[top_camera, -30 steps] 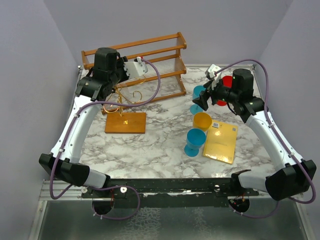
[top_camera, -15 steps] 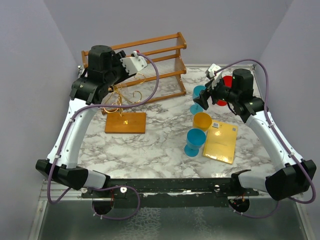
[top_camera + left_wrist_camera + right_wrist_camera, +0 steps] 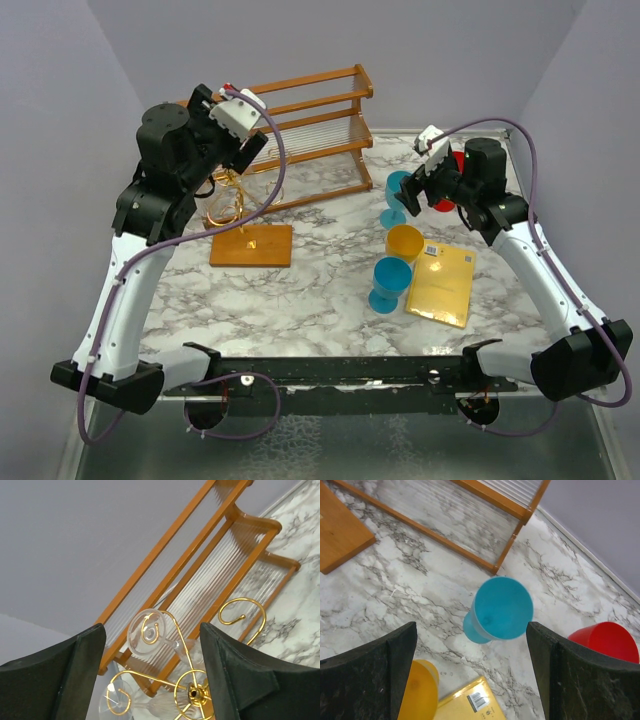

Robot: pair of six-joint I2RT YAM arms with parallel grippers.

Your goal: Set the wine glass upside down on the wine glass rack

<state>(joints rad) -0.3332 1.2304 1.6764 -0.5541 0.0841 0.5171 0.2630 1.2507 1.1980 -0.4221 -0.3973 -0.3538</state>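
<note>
I should use my right gripper to lift the teal cup [image 3: 395, 191] by its rim [image 3: 532, 611] and then hand the cup's foot over, because the cup stands upright by the shelf, far from my left gripper.
The wine glass rack [image 3: 196, 692] is a gold wire stand with curled arms; its orange-brown wooden base [image 3: 252, 245] lies at the table's left. A clear wine glass [image 3: 146, 631] hangs upside down from it, its foot caught in a gold curl. A second clear glass [image 3: 116, 702] hangs on a lower curl. My left gripper [image 3: 151, 642] hovers above the rack, open, its fingers [image 3: 82, 657] wide on either side of the glass and apart from it. At the right, my right gripper [image 3: 470, 630] stands open over a teal cup [image 3: 501, 609], holding nothing.
A two-tier wooden slatted shelf [image 3: 305, 115] stands at the back behind the rack. Right of centre are another teal cup [image 3: 390, 282], a yellow cup [image 3: 404, 241], a red cup [image 3: 455, 163] and a yellow padded envelope [image 3: 442, 288].
My left gripper has opened and drawn up and back to the left, away from the rack, leaving the glass hanging there. The right arm has not moved.
</note>
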